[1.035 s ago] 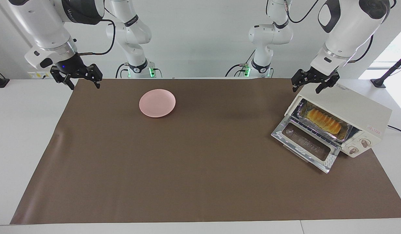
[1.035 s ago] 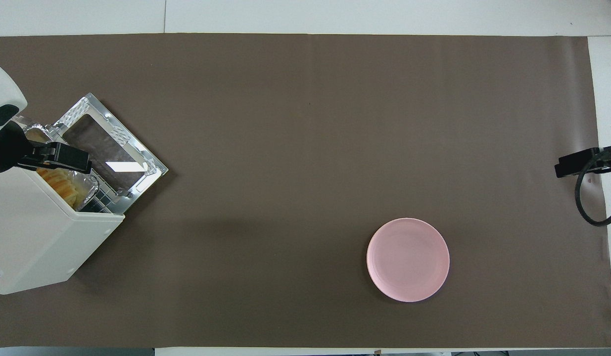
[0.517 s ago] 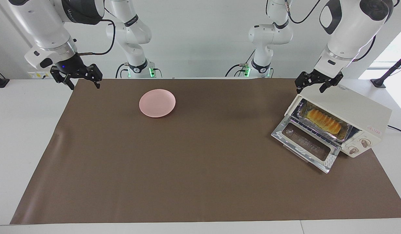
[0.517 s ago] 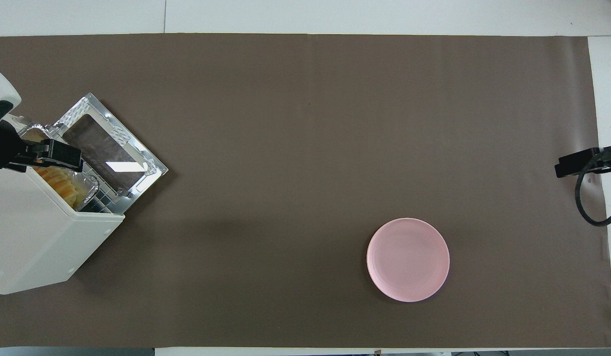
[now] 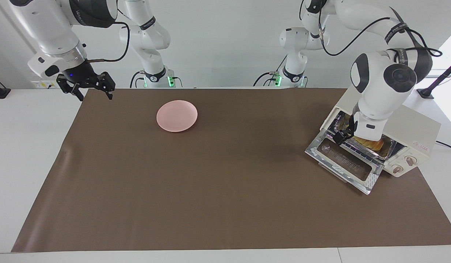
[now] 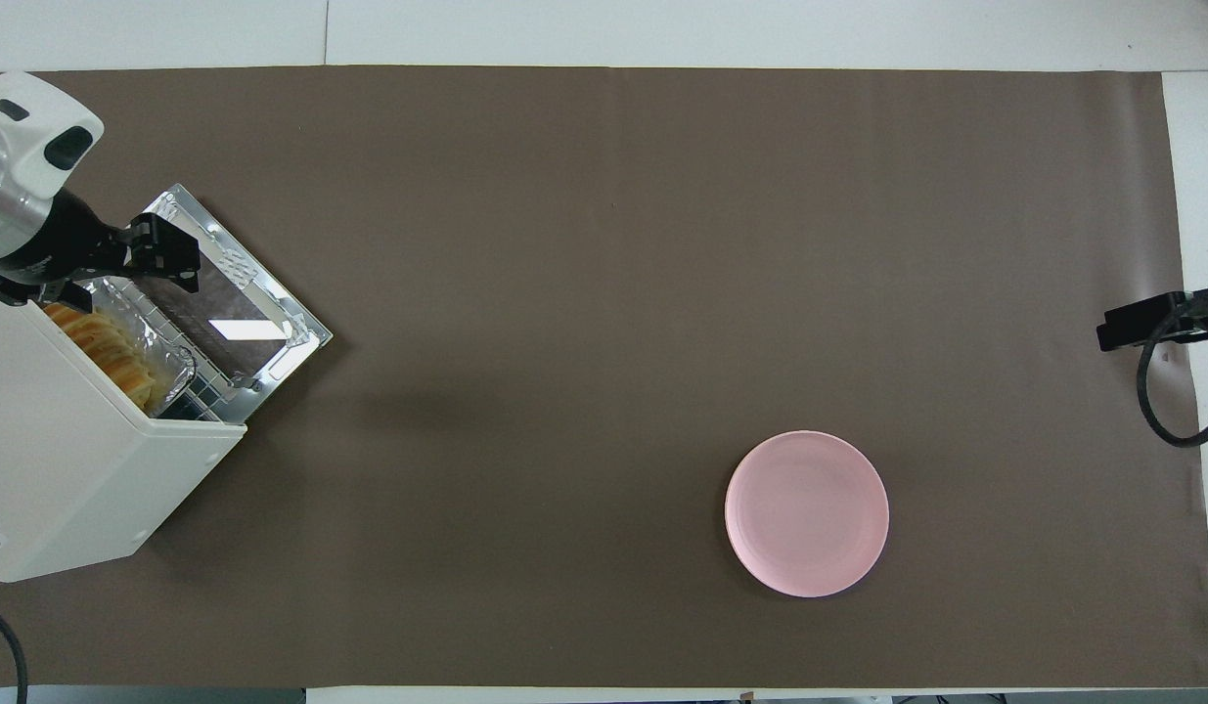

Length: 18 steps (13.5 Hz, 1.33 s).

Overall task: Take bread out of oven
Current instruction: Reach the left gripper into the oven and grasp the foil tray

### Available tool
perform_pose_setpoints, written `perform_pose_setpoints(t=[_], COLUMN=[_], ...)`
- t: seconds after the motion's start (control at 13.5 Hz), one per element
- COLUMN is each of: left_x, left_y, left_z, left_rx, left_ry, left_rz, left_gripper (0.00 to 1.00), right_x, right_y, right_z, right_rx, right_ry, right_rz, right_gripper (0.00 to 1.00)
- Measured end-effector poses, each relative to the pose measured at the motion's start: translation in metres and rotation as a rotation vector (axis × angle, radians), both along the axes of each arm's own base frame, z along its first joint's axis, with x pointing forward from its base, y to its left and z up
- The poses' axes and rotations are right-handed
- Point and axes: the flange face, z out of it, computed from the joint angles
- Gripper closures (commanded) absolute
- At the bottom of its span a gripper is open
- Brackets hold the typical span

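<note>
The bread (image 6: pixel 111 354) should come along inside and the rack should stay behind when the robot lifts the silver foil tray, because the tray's raised rim (image 6: pixel 187 371) goes all around the bread.
The cream-white oven (image 5: pixel 411 122) (image 6: pixel 75 469) stands at the left arm's end of the table with its glass door (image 5: pixel 344 162) (image 6: pixel 222 303) dropped open. Inside, the golden ridged bread (image 5: pixel 375 145) (image 6: pixel 110 347) lies in a silver foil tray (image 6: pixel 168 347) on the rack. My left gripper (image 5: pixel 345 134) (image 6: pixel 114 279) hangs open at the oven's mouth, just over the tray; its wrist hides most of the bread in the facing view. My right gripper (image 5: pixel 88 86) (image 6: pixel 1141 323) waits open above the middle of the mat's edge at the right arm's end.
A round pink plate (image 5: pixel 176 115) (image 6: pixel 807 513) sits on the brown mat (image 5: pixel 225 190), toward the right arm's end and near the robots. The open door juts out onto the mat in front of the oven. The two arms' bases stand at the table's robot edge.
My left arm has swung down from above the oven's top to the front of its opening, over the tray. The right arm, bread and plate have not moved.
</note>
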Motion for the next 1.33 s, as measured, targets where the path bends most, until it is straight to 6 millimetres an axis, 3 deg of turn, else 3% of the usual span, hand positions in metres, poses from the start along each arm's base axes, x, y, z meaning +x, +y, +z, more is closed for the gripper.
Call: perform_pose_setpoints(t=[0.37, 0.67, 1.18, 1.33], left_x=[0.000, -0.006, -0.025, -0.026], left_y=[0.018, 0.042, 0.061, 0.061], left_z=[-0.037, -0.049, -0.082, -0.088], left_rx=[0.026, 0.027, 0.009, 0.004], left_ry=[-0.014, -0.010, -0.053, -0.072], left_rz=[0.075, 0.110, 0.123, 0.128], left_gripper=[0.00, 0.00, 0.00, 0.11], right_x=[0.000, 0.000, 0.000, 0.000], right_y=[0.000, 0.000, 0.000, 0.000], right_z=[0.000, 0.000, 0.000, 0.000], right_rx=[0.000, 0.000, 0.000, 0.000], right_ry=[0.000, 0.000, 0.000, 0.000], right_rz=[0.000, 0.000, 0.000, 0.000], right_gripper=[0.00, 0.00, 0.00, 0.00])
